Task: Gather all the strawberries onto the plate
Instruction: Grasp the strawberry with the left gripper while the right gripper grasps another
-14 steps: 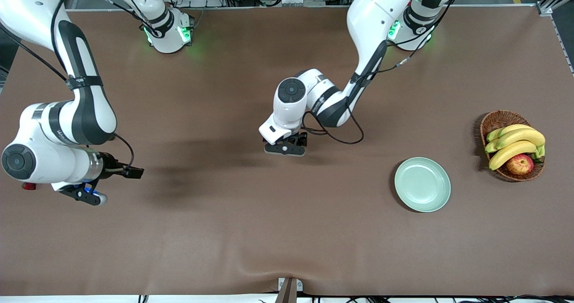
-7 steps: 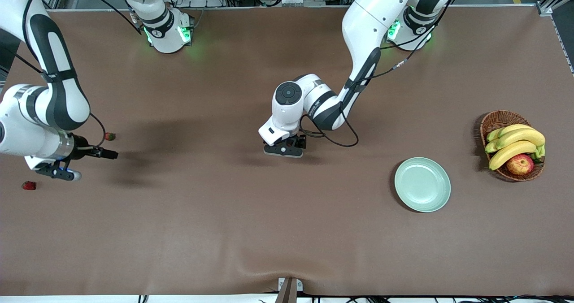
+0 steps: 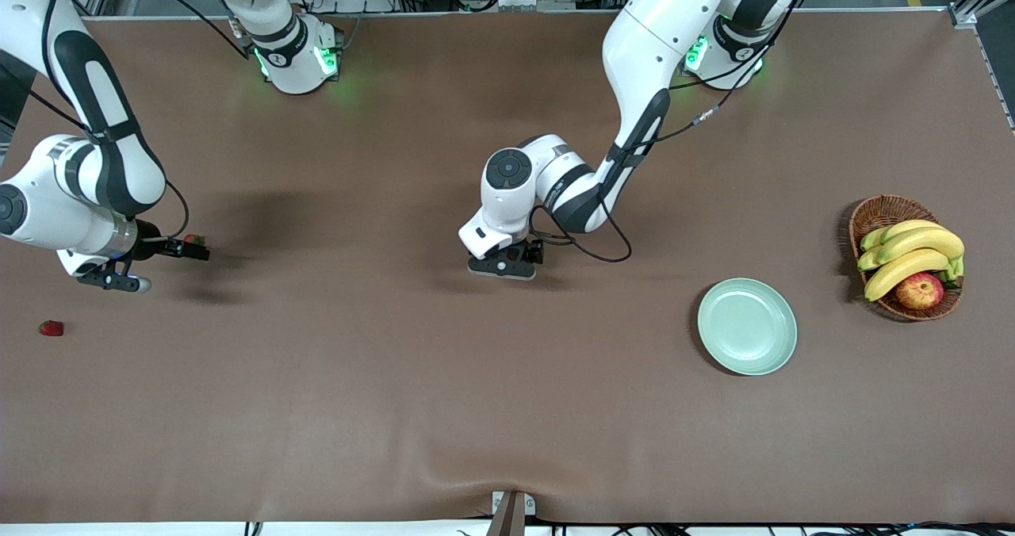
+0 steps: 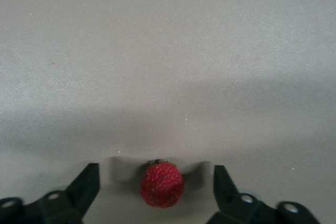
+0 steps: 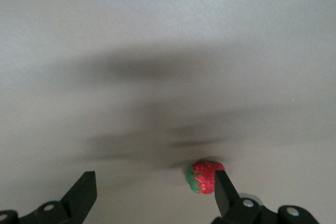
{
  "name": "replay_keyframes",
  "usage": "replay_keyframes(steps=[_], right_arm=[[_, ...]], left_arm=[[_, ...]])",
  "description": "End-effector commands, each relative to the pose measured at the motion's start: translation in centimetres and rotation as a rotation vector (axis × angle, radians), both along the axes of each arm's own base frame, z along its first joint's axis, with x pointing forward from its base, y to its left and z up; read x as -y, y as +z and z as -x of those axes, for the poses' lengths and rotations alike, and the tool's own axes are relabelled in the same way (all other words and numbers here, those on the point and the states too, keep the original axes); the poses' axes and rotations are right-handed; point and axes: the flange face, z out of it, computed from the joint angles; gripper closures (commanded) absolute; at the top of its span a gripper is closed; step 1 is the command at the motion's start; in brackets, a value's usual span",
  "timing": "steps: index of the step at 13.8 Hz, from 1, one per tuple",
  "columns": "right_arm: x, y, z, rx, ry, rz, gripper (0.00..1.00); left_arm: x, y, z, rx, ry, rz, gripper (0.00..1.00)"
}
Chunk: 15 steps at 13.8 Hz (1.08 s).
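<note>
My right gripper should bring the strawberry beside it to the table's middle (image 3: 471, 287) for my left gripper, because the strawberry is far from the plate.
In the left wrist view a red strawberry (image 4: 161, 184) lies on the brown table midway between the fingers of my left gripper (image 4: 155, 171), which is open with a gap on each side. From the front, that gripper (image 3: 503, 266) sits low over the middle of the table and hides this berry. My right gripper (image 3: 111, 282) hovers open at the right arm's end. A strawberry (image 5: 203, 177) shows beside one of its fingertips (image 5: 220, 182). Two strawberries show in the front view, one (image 3: 193, 240) by the right wrist and one (image 3: 51, 327) nearer the camera. The mint-green plate (image 3: 747, 326) is empty.
A brown wicker basket (image 3: 880, 212) with bananas (image 3: 912, 254) and an apple (image 3: 920, 290) stands at the left arm's end, just past the plate. The table cloth has a small fold (image 3: 511, 484) at the near edge.
My right arm swung farther from the front camera toward its end of the table, uncovering the strawberry by its wrist. The left gripper stayed over its berry, barely shifting.
</note>
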Motion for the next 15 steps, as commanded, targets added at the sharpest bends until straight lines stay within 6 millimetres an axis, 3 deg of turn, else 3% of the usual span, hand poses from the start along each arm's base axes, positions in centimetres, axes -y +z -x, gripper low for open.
replay_keyframes(steps=[1,3,5,7,10,13,15], right_arm=[[1.1,0.0,1.6,-0.005,0.026,0.002,0.06],[1.9,-0.7,2.4,-0.011,0.013,0.001,0.13],[2.9,-1.6,2.9,-0.020,0.010,0.009,0.18],[3.2,-2.5,3.1,-0.027,0.009,0.007,0.25],[3.2,-3.5,3.3,-0.032,0.008,0.002,0.37],[3.0,-4.0,3.2,-0.034,0.009,0.000,0.50],[3.0,-4.4,3.2,-0.037,0.009,-0.002,0.61]], left_arm=[[0.8,0.0,0.1,0.028,-0.005,-0.006,0.30],[0.7,0.0,0.1,0.027,-0.004,-0.007,0.32],[1.0,0.0,0.3,0.027,-0.008,-0.007,0.41],[1.0,0.1,0.3,0.028,-0.008,-0.006,0.70],[1.0,0.2,0.4,0.024,0.017,-0.001,0.94],[0.8,1.5,-0.2,0.037,0.052,0.013,1.00],[0.2,4.1,-1.1,0.042,0.105,0.013,1.00]])
